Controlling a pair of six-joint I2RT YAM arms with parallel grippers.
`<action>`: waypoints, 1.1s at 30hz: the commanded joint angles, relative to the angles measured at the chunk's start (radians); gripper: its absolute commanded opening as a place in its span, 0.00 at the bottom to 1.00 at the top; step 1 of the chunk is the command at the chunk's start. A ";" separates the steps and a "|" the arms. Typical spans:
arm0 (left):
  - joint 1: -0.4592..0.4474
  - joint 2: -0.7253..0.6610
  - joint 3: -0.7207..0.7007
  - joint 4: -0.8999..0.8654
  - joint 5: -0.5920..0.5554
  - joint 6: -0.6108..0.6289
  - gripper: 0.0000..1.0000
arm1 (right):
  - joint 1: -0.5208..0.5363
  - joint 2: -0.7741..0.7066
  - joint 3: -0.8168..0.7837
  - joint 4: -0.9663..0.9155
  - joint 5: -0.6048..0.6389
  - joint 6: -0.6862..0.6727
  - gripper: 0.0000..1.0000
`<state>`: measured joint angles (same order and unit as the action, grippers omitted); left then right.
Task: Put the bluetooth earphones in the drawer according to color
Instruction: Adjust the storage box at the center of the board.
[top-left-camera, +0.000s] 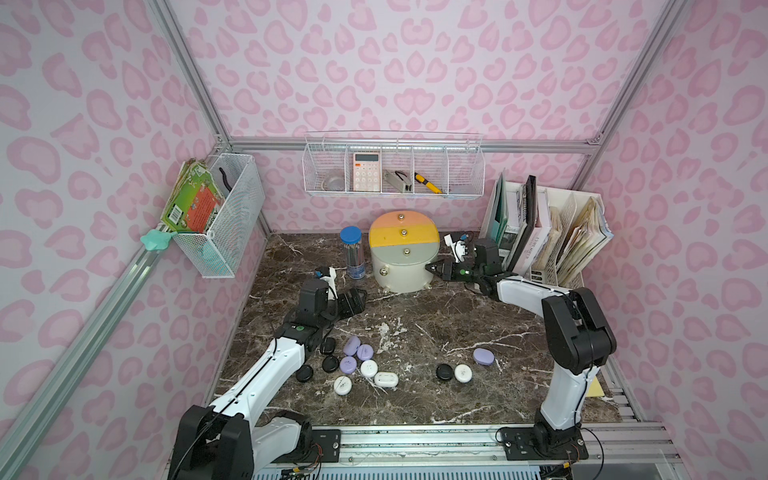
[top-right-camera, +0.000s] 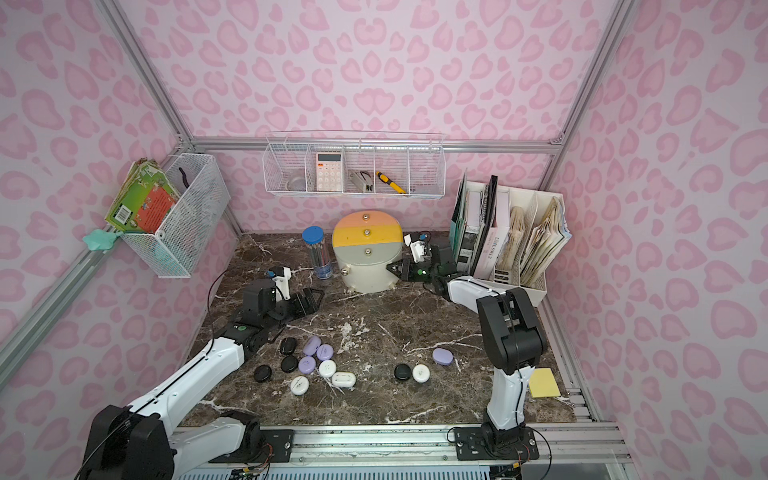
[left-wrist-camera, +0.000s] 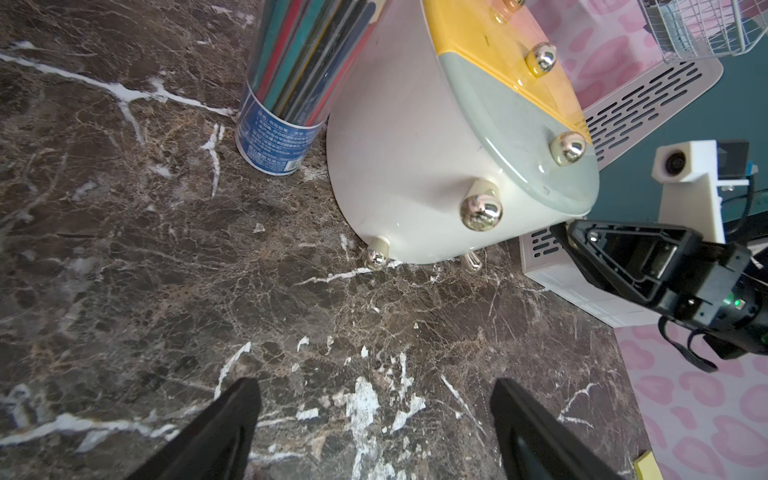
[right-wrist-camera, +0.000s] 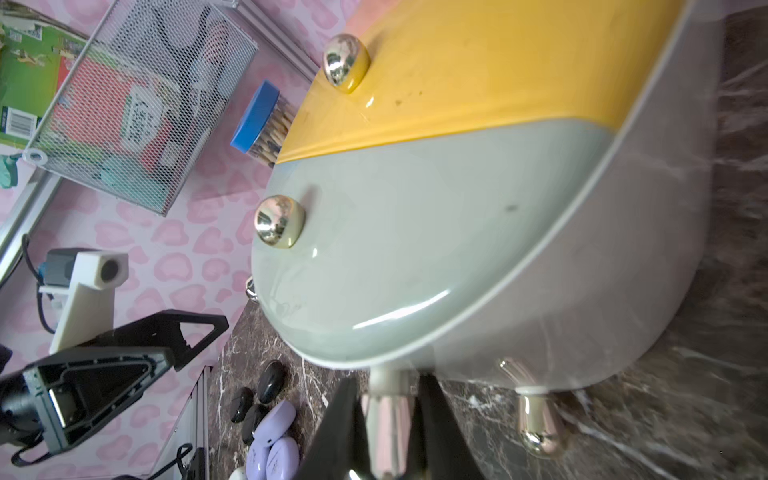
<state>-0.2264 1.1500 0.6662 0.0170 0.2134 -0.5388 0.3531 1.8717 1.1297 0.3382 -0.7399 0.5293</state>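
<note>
I have the cabinet's metal foot (right-wrist-camera: 389, 404) beside the grey-green front in my right gripper's fingers, so I should keep pulling it toward me until the cabinet's fronts (top-left-camera: 421, 237) tip forward.
The drawer (top-left-camera: 404, 253) is a white cabinet lying tipped back, its peach, yellow and grey-green fronts facing up and all shut. My right gripper (right-wrist-camera: 388, 390) is shut on one of its shiny metal feet (right-wrist-camera: 386, 415), at the cabinet's lower right corner (top-left-camera: 433, 268). My left gripper (left-wrist-camera: 374, 390) is open and holds nothing, low over the marble to the cabinet's front left (top-left-camera: 357, 299). The bluetooth earphones lie on the table: a cluster of black, purple and white cases (top-left-camera: 353, 361) near the left arm, and a black (top-left-camera: 444, 371), a white (top-left-camera: 462, 372) and a purple case (top-left-camera: 483, 356) at the right.
A clear pencil tube with a blue lid (top-left-camera: 352, 251) stands just left of the cabinet. A white file rack (top-left-camera: 548, 232) fills the back right corner. A wire basket (top-left-camera: 392, 166) hangs on the back wall, a mesh basket (top-left-camera: 220, 224) on the left. A yellow pad (top-right-camera: 543, 383) lies front right.
</note>
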 joint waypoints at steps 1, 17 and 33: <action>0.001 -0.007 -0.001 0.003 0.001 0.016 0.92 | 0.002 -0.031 -0.078 -0.117 0.062 -0.097 0.08; -0.001 0.017 0.095 0.018 0.056 -0.080 0.92 | 0.030 -0.177 -0.358 -0.106 0.240 -0.200 0.06; -0.013 0.198 0.409 -0.050 0.104 -0.087 0.92 | 0.088 -0.250 -0.528 -0.071 0.373 -0.177 0.07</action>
<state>-0.2394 1.3296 1.0348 -0.0196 0.2932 -0.6460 0.4393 1.6073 0.6395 0.4953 -0.5026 0.2714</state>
